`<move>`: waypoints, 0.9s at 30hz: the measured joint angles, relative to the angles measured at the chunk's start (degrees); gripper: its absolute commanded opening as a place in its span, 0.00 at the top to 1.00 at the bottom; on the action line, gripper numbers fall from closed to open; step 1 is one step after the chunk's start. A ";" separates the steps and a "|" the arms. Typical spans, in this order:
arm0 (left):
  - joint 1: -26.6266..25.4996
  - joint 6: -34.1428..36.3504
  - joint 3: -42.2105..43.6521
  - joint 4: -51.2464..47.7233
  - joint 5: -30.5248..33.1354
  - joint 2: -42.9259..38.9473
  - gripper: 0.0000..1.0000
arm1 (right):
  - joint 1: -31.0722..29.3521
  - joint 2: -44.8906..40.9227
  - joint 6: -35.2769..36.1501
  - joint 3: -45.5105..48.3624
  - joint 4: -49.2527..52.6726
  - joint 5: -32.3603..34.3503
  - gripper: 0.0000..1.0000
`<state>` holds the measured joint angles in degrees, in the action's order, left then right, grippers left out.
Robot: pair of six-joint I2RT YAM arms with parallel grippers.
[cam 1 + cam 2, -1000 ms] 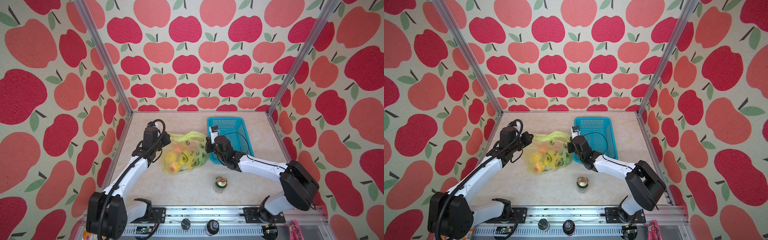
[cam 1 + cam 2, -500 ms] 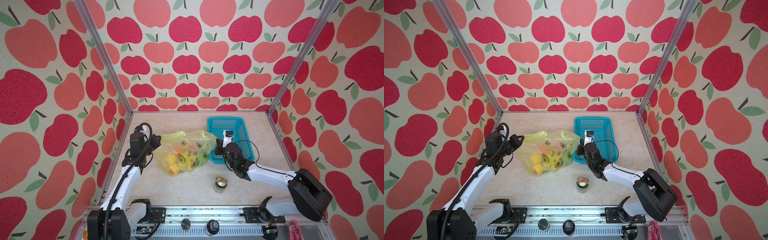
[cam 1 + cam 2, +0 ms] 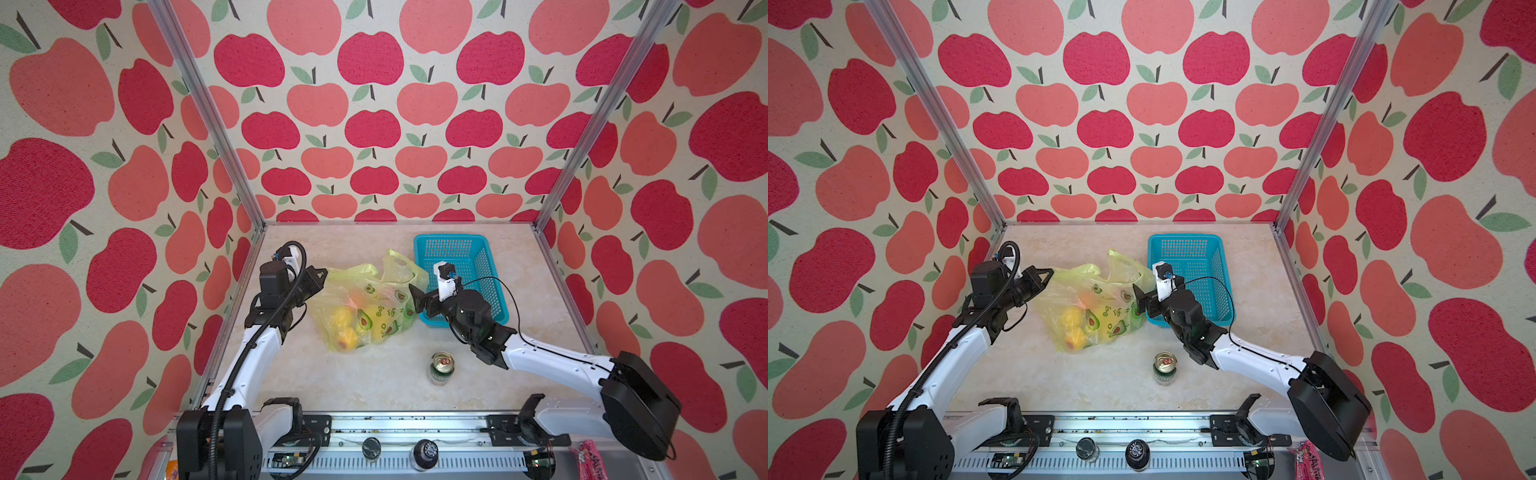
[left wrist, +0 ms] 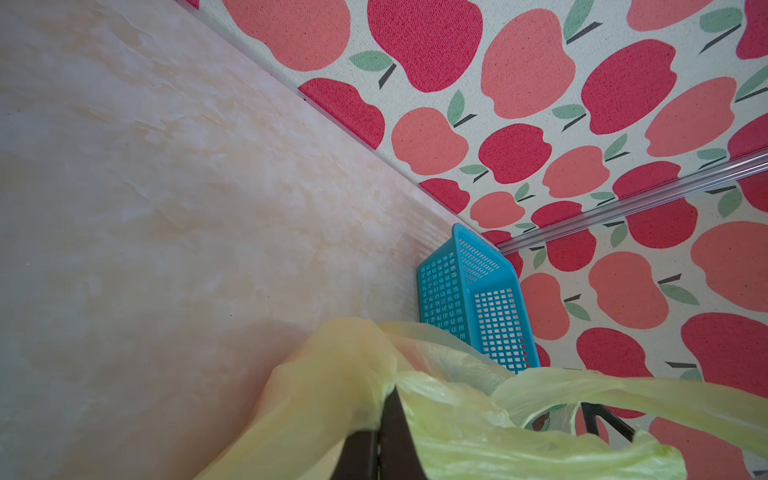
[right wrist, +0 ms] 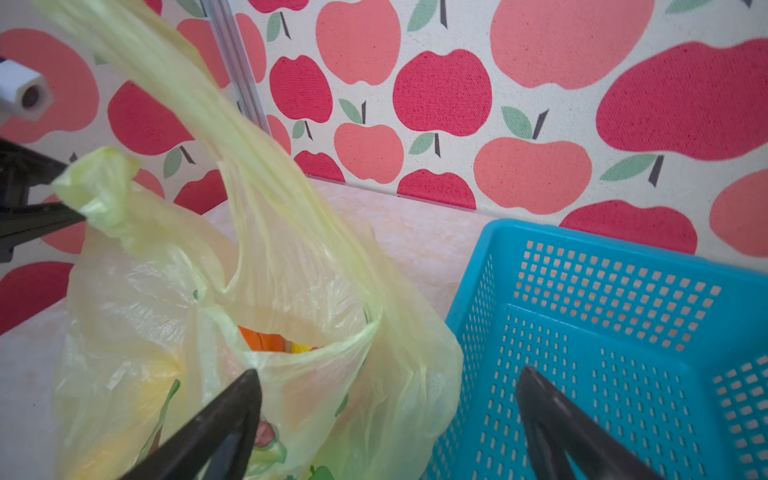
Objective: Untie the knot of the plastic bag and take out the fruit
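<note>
I see that the film lies slack (image 3: pixel 345 280) around the fruit. The plastic bag (image 3: pixel 368 310) should hang tall with the fruit settled at its bottom when I lift its handles.
The pale yellow plastic bag (image 3: pixel 374 309) lies on the table in both top views, its mouth (image 5: pixel 291 332) slack and open. The knot is not in view; the two handles stand apart. My left gripper (image 3: pixel 322 274) (image 3: pixel 1048 272) (image 4: pixel 388 411) is shut on the bag's left handle (image 5: pixel 97 183). The other handle (image 3: pixel 397 266) (image 5: pixel 232 137) stands up loose. My right gripper (image 3: pixel 417 297) (image 3: pixel 1140 297) (image 5: pixel 388 374) is open at the bag's right side and holds nothing. Fruit shows through the film: yellow pieces (image 3: pixel 343 324) (image 3: pixel 1071 322) and an orange one (image 5: pixel 262 338).
A turquoise perforated basket (image 3: pixel 457 240) (image 3: pixel 1183 237) (image 4: pixel 478 286) (image 5: pixel 602 249) stands right behind the bag's right side, under my right wrist. A green drink can (image 3: pixel 441 368) (image 3: pixel 1165 368) stands upright in front of the bag. Apple-print walls close in three sides.
Both grippers pulled the handles apart sideways. The right gripper has since opened and let its handle go, and that handle sprang up loose. The left gripper keeps its hold.
</note>
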<state>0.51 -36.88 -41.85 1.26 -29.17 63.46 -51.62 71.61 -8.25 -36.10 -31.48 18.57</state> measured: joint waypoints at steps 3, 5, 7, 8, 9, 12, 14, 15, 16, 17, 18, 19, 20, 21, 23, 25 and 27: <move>-0.07 0.85 -0.50 -0.68 -0.28 0.11 1.00 | -0.90 -1.73 3.43 -2.51 3.19 -1.36 0.01; -0.26 1.14 -0.74 -1.03 -0.26 0.13 1.00 | -0.87 -1.44 4.70 -5.60 6.01 -1.79 0.01; -0.55 1.84 -0.94 -1.42 -0.26 0.13 1.00 | -0.83 0.55 5.66 -10.43 9.27 -1.77 0.01; -0.72 1.95 -1.01 -1.57 -0.24 0.13 1.00 | -0.61 2.71 6.10 -14.10 11.10 -1.79 0.01; -0.94 2.12 -1.09 -1.86 -0.22 0.13 1.00 | -0.39 5.11 6.47 -17.86 12.81 -1.86 0.05; -1.60 2.64 -1.42 -2.78 0.24 -0.09 1.00 | 1.01 12.66 7.15 -28.63 18.51 -1.77 0.40; -1.95 3.28 -1.55 -3.32 0.76 -0.74 0.99 | 1.95 16.61 6.93 -33.94 21.53 -1.73 0.67; -2.12 3.41 -1.62 -3.67 1.22 -1.33 0.97 | 2.34 17.88 6.88 -35.65 22.75 -1.75 0.80; -2.34 3.56 -1.64 -4.00 1.77 -1.90 0.96 | 2.67 18.62 6.80 -36.61 23.58 -1.77 0.88; -2.60 3.74 -1.75 -4.55 2.51 -2.45 0.94 | 2.82 18.86 6.64 -36.98 24.15 -1.81 0.91; -2.93 4.04 -1.88 -5.14 3.50 -2.99 0.90 | 2.89 18.84 6.58 -37.20 24.61 -1.99 0.94; -3.30 4.66 -2.05 -5.86 4.66 -3.52 0.84 | 2.89 18.82 6.51 -37.62 25.03 -2.19 0.97; -3.61 5.14 -2.19 -6.38 5.70 -3.91 0.80 | 2.89 18.82 6.45 -38.10 25.24 -2.21 0.98; -3.93 5.62 -2.49 -7.15 7.04 -4.33 0.74 | 2.89 18.73 6.43 -38.51 25.22 -2.21 1.00; -4.22 6.27 -3.08 -8.26 9.05 -5.20 0.57 | 2.89 18.18 6.36 -38.77 25.00 -2.14 1.00; -4.46 6.99 -3.17 -8.76 10.88 -7.04 0.46 | 2.89 17.44 6.36 -38.75 24.06 -1.73 1.00; -4.74 7.15 -3.21 -9.18 12.66 -9.20 0.43 | 2.91 16.83 6.36 -38.51 22.14 -1.55 1.00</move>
<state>-4.23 -29.74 -45.06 -7.92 -16.51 54.26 -48.71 88.44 -1.89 -74.61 -9.34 17.02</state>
